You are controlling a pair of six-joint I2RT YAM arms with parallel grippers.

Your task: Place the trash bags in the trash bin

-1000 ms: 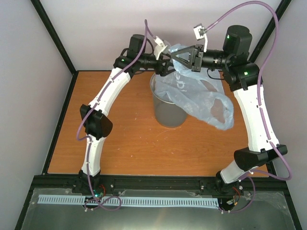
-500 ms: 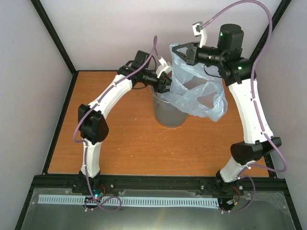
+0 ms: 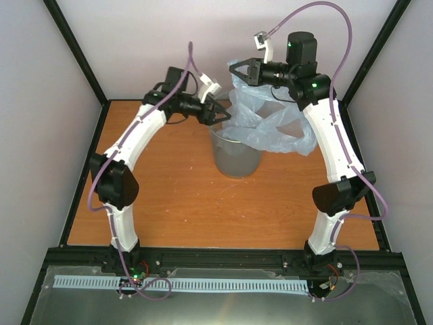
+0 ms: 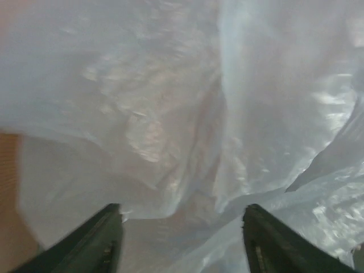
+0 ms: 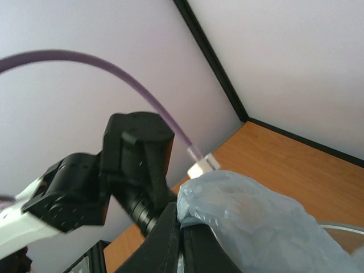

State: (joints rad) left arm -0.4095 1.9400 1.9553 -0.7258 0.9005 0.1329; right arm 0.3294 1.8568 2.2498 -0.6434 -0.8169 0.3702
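My right gripper should move the trash bag (image 3: 292,137) back over the bin's opening (image 3: 234,127) before opening, because the trash bag hangs past the trash bin's rim on my right gripper's side.
The trash bin (image 3: 237,154), a round translucent grey wastebasket, stands upright near the back of the wooden table. A pale blue, see-through trash bag (image 3: 269,122) hangs above and to the right of its rim. My right gripper (image 3: 235,70) is shut on the bag's top edge, high over the bin; in the right wrist view the closed fingers (image 5: 183,227) pinch the bag (image 5: 256,222). My left gripper (image 3: 223,116) hovers at the bin's left rim, pointing at the bag. Its jaws (image 4: 183,209) stand open, and bag film (image 4: 187,114) fills that view.
The table (image 3: 169,196) is ringed by a black frame and pale walls. A purple cable (image 3: 311,10) loops above the right arm. The left arm's wrist (image 5: 136,165) shows close to the right gripper. The bin's rim (image 5: 341,227) appears below the bag.
My right gripper has carried the bag's top leftward and lower, so the bag hangs more bunched. My left gripper has dropped from beside the right gripper to the bin's left rim, jaws narrower.
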